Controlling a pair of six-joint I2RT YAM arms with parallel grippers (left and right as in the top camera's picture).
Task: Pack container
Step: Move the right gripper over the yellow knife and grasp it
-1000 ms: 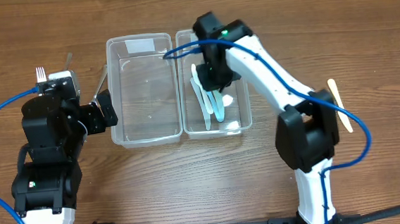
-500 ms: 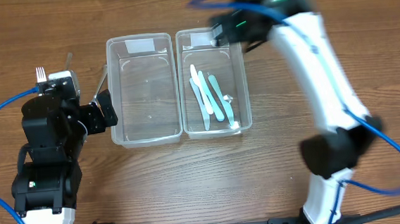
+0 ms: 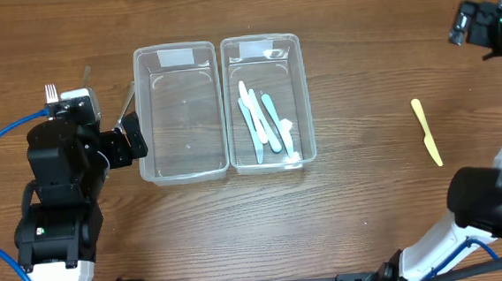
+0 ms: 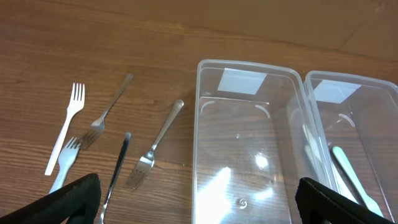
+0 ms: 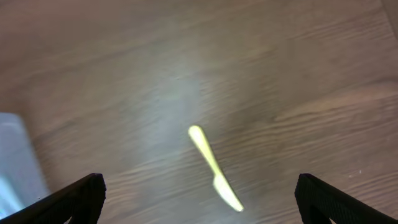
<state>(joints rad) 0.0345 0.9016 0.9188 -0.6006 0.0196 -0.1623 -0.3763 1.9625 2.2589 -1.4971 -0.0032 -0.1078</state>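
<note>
My right gripper should keep moving down. The yellow knife (image 3: 419, 115) lies alone, lengthwise between the open fingers, and they should go toward its narrow middle (image 3: 426, 132) until they can close there.
Two clear plastic containers stand side by side. The left container (image 3: 181, 110) (image 4: 249, 143) is empty. The right container (image 3: 266, 100) (image 4: 354, 137) holds several white and pale blue plastic knives (image 3: 263, 126). A yellow plastic knife (image 3: 426, 131) (image 5: 214, 168) lies alone on the wood at the right. My left gripper (image 3: 131, 136) (image 4: 199, 208) is open, high beside the left container's left wall, with nothing between its fingers. My right gripper (image 3: 482, 27) (image 5: 202, 202) is open and high at the far right, above the yellow knife.
White plastic forks (image 4: 65, 127) and metal forks (image 4: 158, 143) lie loose on the table left of the containers, mostly hidden under the left arm in the overhead view. One white fork (image 3: 51, 91) shows there. Blue cables trail from both arms.
The right gripper has opened, left a knife in the right container and swung fast to the far right edge. The left arm has stayed still.
</note>
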